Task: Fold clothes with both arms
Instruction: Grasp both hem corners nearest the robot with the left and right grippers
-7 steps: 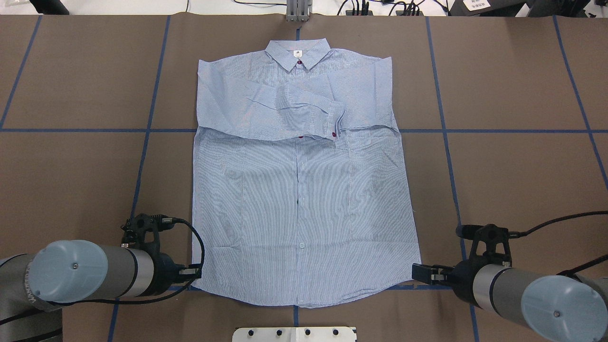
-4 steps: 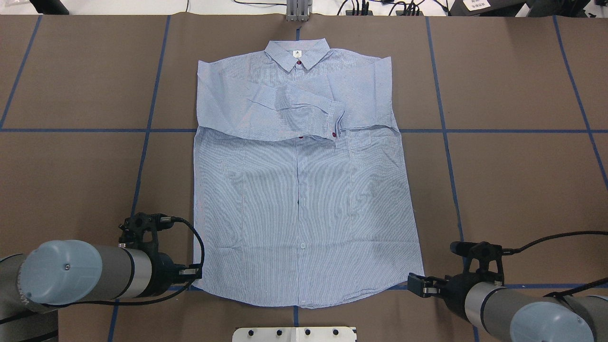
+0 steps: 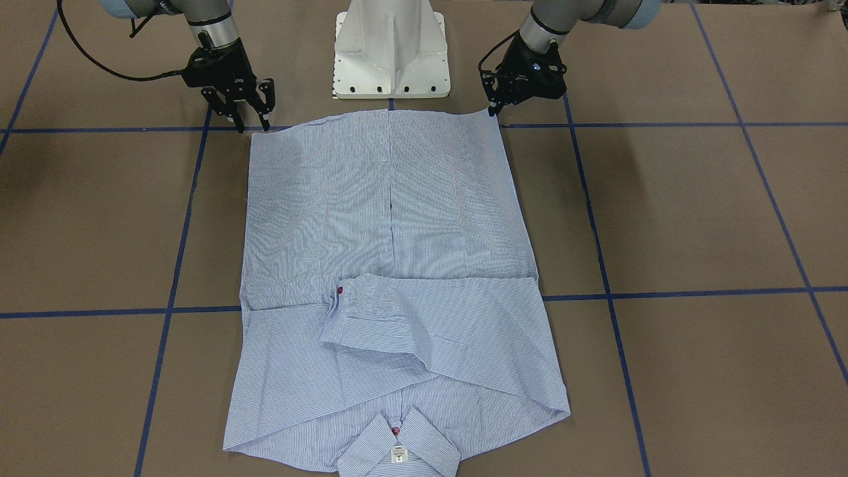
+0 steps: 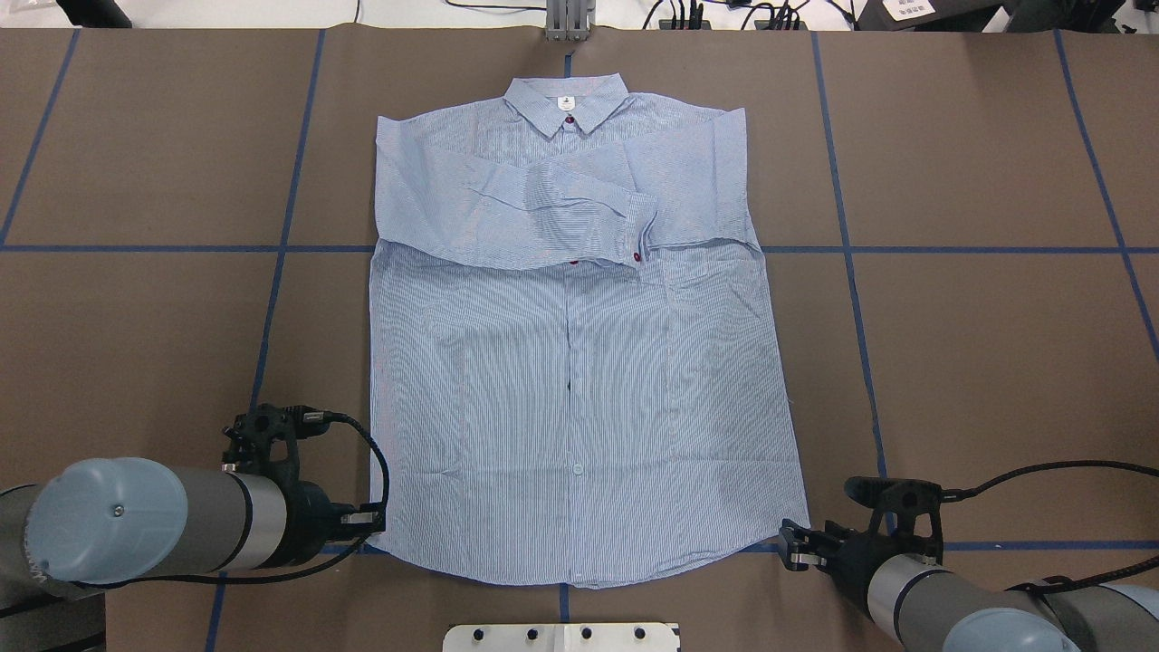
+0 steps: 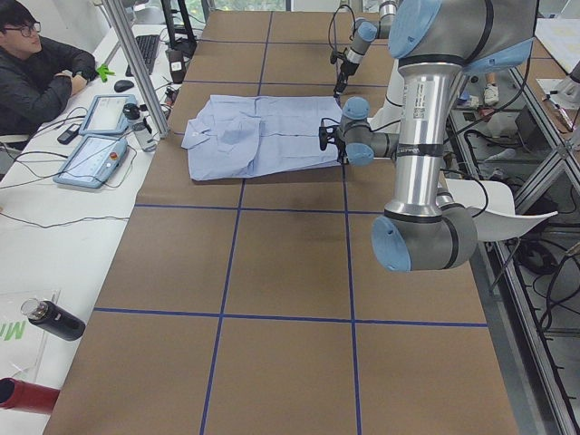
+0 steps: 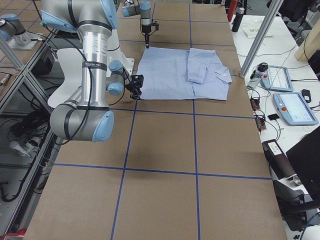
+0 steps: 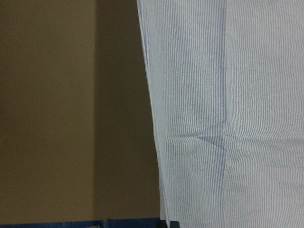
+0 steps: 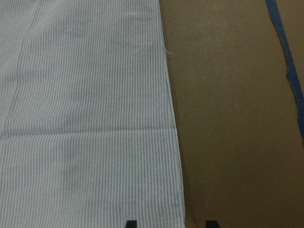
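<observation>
My gripper will pull the shirt's hem, and the whole shirt [image 3: 389, 208] will slide along. The sleeves [image 3: 397, 318] will stay folded as it slides, because they lie flat across the chest.
The light blue striped shirt [image 4: 579, 362] lies flat and face up on the brown table, collar [image 4: 568, 101] at the far side, both sleeves folded across the chest. My left gripper [image 4: 369, 520] is low at the hem's left corner. In the left wrist view its tips [image 7: 169, 223] meet on the shirt's edge [image 7: 159, 142], so it is shut on the shirt. My right gripper [image 4: 786, 550] is at the hem's right corner. In its wrist view the right gripper [image 8: 169, 223] is open, its two tips straddling the shirt's side edge [image 8: 173, 142].
The white pedestal base [image 3: 391, 53] stands just behind the hem, between the arms. Blue tape lines [image 4: 851, 272] grid the table. A person [image 5: 36, 72] sits at a side desk with teach pendants [image 5: 95, 145]. A dark bottle [image 5: 54, 319] stands there too.
The right gripper has drawn back toward the robot's side and down to the hem's right corner. The left arm has risen slightly, and the shirt has hardly moved.
</observation>
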### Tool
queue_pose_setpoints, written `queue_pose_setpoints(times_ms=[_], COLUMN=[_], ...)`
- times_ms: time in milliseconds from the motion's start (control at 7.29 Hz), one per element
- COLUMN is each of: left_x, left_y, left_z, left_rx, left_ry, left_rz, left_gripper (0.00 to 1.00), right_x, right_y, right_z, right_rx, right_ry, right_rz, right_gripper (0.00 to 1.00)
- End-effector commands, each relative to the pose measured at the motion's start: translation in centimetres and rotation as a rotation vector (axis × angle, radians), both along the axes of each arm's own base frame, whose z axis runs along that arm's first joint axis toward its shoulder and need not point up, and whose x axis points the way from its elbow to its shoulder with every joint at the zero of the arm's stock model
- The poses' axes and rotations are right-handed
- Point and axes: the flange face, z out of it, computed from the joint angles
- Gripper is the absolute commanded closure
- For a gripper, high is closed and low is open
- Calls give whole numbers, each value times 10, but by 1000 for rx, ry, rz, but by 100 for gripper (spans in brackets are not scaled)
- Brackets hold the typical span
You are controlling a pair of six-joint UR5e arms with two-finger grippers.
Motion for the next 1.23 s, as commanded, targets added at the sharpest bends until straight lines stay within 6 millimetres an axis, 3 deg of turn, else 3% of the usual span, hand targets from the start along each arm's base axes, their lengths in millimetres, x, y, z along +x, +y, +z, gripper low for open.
queue_pose_setpoints(times_ms=[0, 548, 823, 1097], left_x=[0, -1, -1, -2], left_y=[0, 0, -1, -1], left_z=[0, 1, 2, 3], left_rx=[0, -1, -2, -1], left_ry=[-1, -2, -4, -7], left_rz=[0, 0, -2, -1], left_gripper=[100, 100, 100, 100], right_x=[-3, -9, -10, -9], right_y=[1, 4, 5, 5], right_z=[2, 5, 5, 5], right_rx=[9, 23, 26, 43], right_ry=[4, 8, 10, 13], right_rz=[4, 11, 8, 17], right_gripper=[47, 49, 69, 78])
